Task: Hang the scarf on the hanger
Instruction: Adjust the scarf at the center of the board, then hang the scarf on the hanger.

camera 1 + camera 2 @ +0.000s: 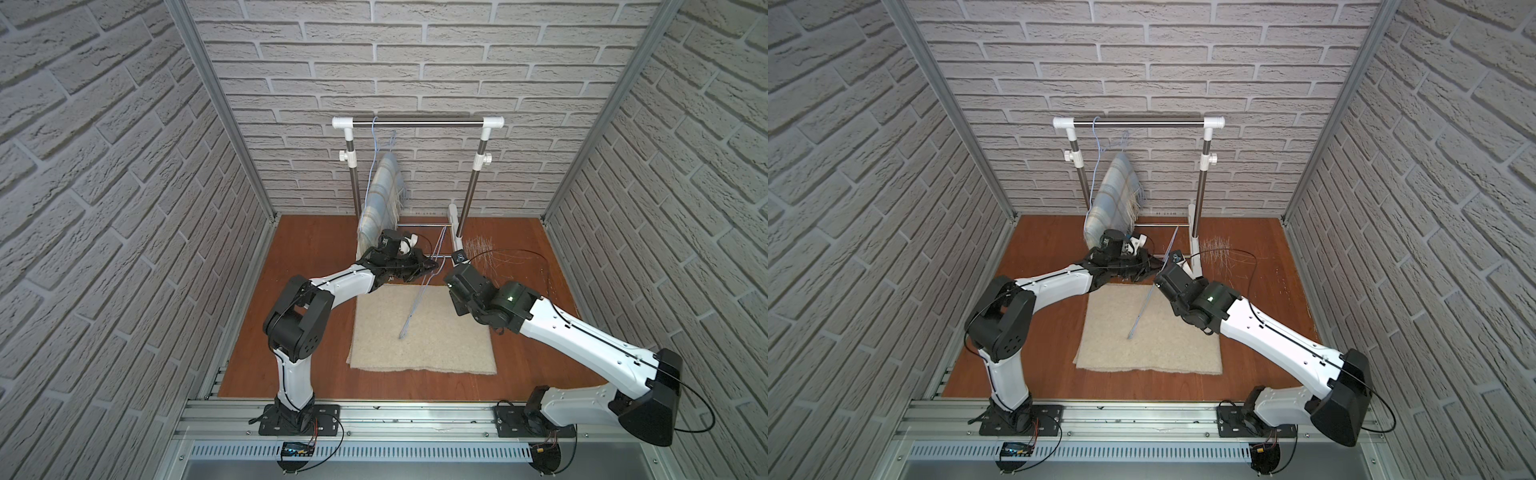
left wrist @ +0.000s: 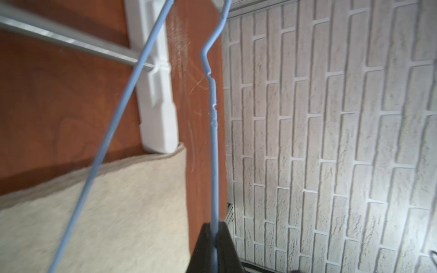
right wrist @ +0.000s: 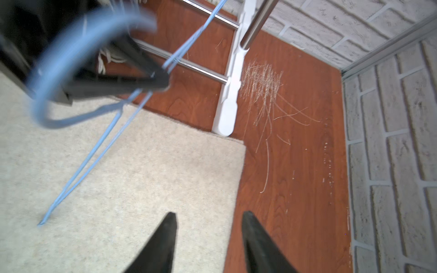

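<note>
The held hanger is at a slant across the beige scarf toward the rack's cross bars [image 1: 440,249], so the robot's left gripper should pull the hanger back and set it straight over the scarf [image 1: 417,324].
A pale blue plaid scarf [image 1: 380,195] [image 1: 1113,195] hangs folded over a blue wire hanger whose hook is on the rack's top bar [image 1: 415,121]. Its lower end is hidden behind my left wrist. A second blue wire hanger [image 1: 415,303] [image 1: 1142,307] [image 2: 214,165] [image 3: 94,153] stands tilted, one corner resting on a beige scarf [image 1: 436,340]. My left gripper [image 1: 432,264] [image 2: 214,227] is shut on this hanger's wire near its neck. My right gripper [image 3: 209,216] is open and holds nothing; it hovers just right of the hanger, over the beige scarf's edge.
The clothes rack [image 1: 1138,121] stands at the back wall, with white feet [image 3: 227,113] and low cross bars [image 3: 201,68] near both grippers. Brick-patterned walls close in three sides. The wooden floor [image 1: 519,332] has scratch marks [image 1: 478,249] right of the rack.
</note>
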Tool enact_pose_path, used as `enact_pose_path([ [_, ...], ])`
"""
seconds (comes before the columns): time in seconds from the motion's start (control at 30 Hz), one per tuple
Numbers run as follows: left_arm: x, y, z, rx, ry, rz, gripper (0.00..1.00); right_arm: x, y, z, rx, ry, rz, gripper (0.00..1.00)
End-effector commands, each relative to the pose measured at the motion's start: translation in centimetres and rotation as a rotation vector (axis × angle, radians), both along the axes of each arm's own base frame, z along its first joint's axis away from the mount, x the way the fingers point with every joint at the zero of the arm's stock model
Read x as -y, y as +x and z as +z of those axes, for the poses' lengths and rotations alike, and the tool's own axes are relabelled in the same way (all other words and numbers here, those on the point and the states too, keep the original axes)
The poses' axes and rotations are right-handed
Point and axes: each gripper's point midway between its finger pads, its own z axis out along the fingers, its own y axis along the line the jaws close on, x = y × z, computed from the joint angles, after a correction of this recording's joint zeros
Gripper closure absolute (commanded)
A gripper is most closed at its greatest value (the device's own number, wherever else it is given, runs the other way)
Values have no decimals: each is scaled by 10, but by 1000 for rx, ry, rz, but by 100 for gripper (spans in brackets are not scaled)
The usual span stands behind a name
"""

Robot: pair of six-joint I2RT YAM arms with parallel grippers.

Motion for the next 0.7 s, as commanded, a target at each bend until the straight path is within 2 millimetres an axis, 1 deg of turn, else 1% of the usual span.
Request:
enact_pose_path([
  [0.0, -6, -6, -19, 52, -1, -64, 100, 26, -7, 12, 57, 51, -104, 26],
  [0.07, -13, -9, -29, 34, 7, -66, 100, 37, -7, 5, 43, 50, -147, 25],
  [0.1, -15, -10, -32, 27, 5, -63, 100, 42, -8, -1, 20, 48, -166, 25],
  [0.13, -18, -11, -32, 26, 3, -58, 100, 47, -8, -10, -13, 50, -188, 25],
  [0.17, -19, -11, -28, 29, 2, -53, 100, 49, -8, -19, -54, 61, -197, 25],
  [0.23, -18, -6, -16, 47, -2, -42, 100, 51, -8, -43, -141, 68, -219, 26],
  [0.33, -14, 6, 12, 82, -34, -13, 100, 52, -11, -80, -291, 77, -259, 27],
  [0.4, -12, 14, 32, 97, -55, 10, 100, 50, -14, -98, -375, 81, -274, 27],
  [0.43, -12, 17, 41, 97, -66, 23, 100, 48, -15, -105, -401, 79, -273, 26],
  [0.53, -13, 24, 61, 74, -112, 75, 100, 39, -12, -115, -426, 122, -267, 22],
  [0.6, -18, 26, 73, 69, -139, 110, 100, 35, -13, -127, -477, 158, -280, 18],
  [0.67, -26, 27, 81, 57, -152, 145, 100, 36, -19, -143, -547, 159, -302, 15],
])
